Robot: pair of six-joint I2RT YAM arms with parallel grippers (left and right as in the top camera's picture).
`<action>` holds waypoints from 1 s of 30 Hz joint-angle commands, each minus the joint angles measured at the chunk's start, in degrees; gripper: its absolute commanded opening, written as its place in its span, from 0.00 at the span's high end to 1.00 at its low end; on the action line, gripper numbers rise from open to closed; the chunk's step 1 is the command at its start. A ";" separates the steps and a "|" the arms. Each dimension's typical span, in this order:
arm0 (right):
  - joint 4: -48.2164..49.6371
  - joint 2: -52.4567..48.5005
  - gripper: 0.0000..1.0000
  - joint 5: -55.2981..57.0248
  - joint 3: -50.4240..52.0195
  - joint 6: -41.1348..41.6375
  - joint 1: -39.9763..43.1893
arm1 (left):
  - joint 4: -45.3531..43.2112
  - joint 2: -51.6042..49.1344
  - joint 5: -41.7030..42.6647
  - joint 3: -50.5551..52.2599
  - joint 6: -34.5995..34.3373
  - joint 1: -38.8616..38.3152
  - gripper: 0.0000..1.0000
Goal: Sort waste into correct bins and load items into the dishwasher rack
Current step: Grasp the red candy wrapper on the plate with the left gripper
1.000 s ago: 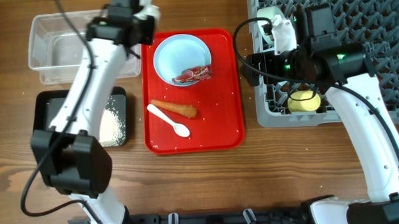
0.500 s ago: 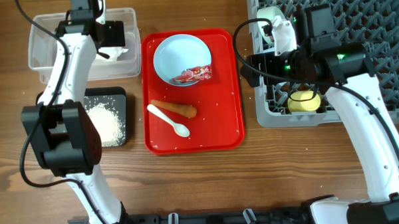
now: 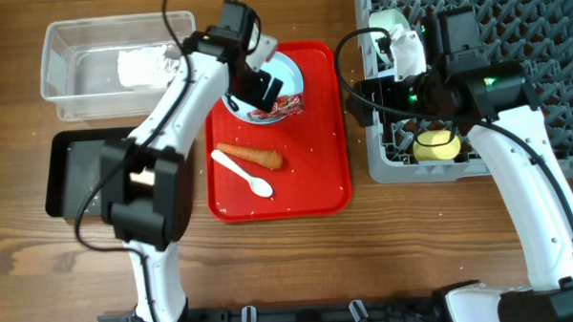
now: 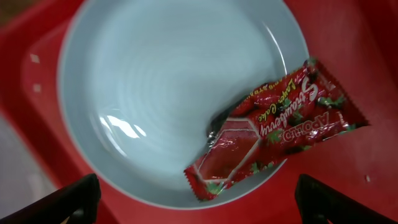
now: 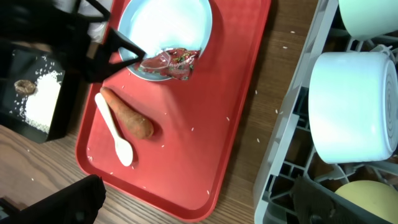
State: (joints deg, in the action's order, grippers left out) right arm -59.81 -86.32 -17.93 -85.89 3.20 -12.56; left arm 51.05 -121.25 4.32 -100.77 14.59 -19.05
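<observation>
The red snack wrapper lies at a slant over the plate's rim (image 3: pixel 295 104), so my left gripper should swing it all the way onto the plate (image 3: pixel 285 77) and then grip it again for the clear tub.
My left gripper (image 3: pixel 258 84) hovers open just above the pale blue plate (image 4: pixel 168 81) on the red tray. The red snack wrapper (image 4: pixel 273 130) lies across the plate's rim, its lower end between my spread fingers (image 4: pixel 68 202), untouched. On the tray in front of the plate lie the carrot (image 3: pixel 251 156) and the white spoon (image 3: pixel 241 172). Crumpled tissue (image 3: pixel 146 65) sits in the clear tub (image 3: pixel 73 54). Rice (image 5: pixel 38 99) and a brown scrap (image 5: pixel 23 86) lie in the black tray (image 3: pixel 62 174). My right gripper (image 3: pixel 359 90) is open and empty at the rack's left edge.
The grey dishwasher rack (image 3: pixel 511 19) fills the right back and holds two cups (image 5: pixel 354 106) and the yellow bowl (image 3: pixel 437 146). The flat red serving tray (image 3: pixel 311 170) lies in the middle with stray rice grains on it. My left arm crosses over the black tray.
My left gripper opened over the clear tub, left the tissue there, then swung right to above the plate. The right arm has not moved.
</observation>
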 commanded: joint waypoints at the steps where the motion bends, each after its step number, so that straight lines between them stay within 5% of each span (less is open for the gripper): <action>1: -0.24 -0.46 0.00 0.42 -1.01 -0.66 0.31 | -0.59 -3.80 3.41 -0.26 1.97 -0.79 0.00; 16: -0.26 -0.46 0.00 0.42 -1.01 -1.68 0.31 | -2.73 -8.94 6.34 0.02 3.67 -0.81 0.01; 23: -0.57 -0.46 0.00 0.42 -1.01 -1.88 0.31 | -6.69 -9.92 6.38 0.04 1.22 -0.66 0.09; 25: -0.59 -0.46 0.00 0.42 -1.01 -1.97 0.31 | -6.69 -9.92 6.38 0.04 1.22 -0.66 0.18; 28: -0.66 -0.46 0.00 0.42 -1.01 -1.92 0.31 | -6.71 -9.92 6.36 0.04 -0.28 -0.66 0.74; 30: -0.74 -0.46 0.00 0.42 -1.01 -1.95 0.31 | -6.56 -9.92 6.34 0.04 -0.52 -0.66 0.96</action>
State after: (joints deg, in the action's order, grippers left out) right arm -60.25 -86.32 -17.93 -85.89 2.07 -12.56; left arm 44.51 -129.88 9.80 -100.77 15.31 -19.55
